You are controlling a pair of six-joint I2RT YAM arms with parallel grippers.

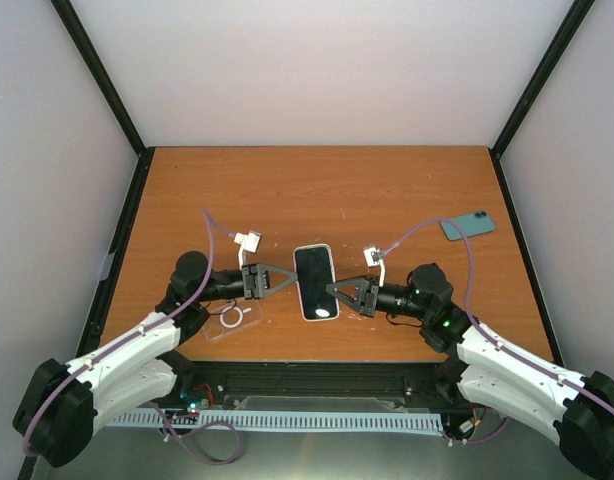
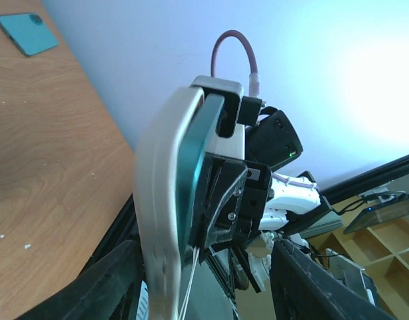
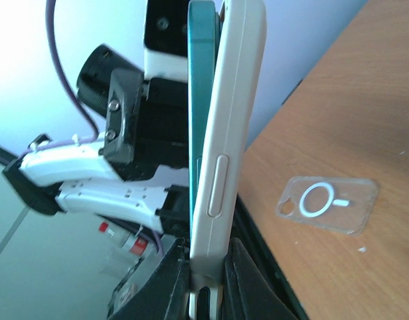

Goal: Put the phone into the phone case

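The phone's far end sticks out from the white case. Next, my right gripper opens, goes to the far corner of the phone on the gripper's side and squeezes there.
A phone with a black screen lies face up in a white case, held above the table's near middle. In the right wrist view its teal edge stands slightly proud of the white case. My right gripper is shut on the case and phone at their right edge, with fingers on both faces. My left gripper is at the left edge. Its fingers are partly apart around the case and the phone, so it is part open.
A clear case with a white ring lies flat near the front edge under my left arm and also shows in the right wrist view. A second teal phone lies back up at the far right and shows in the left wrist view.
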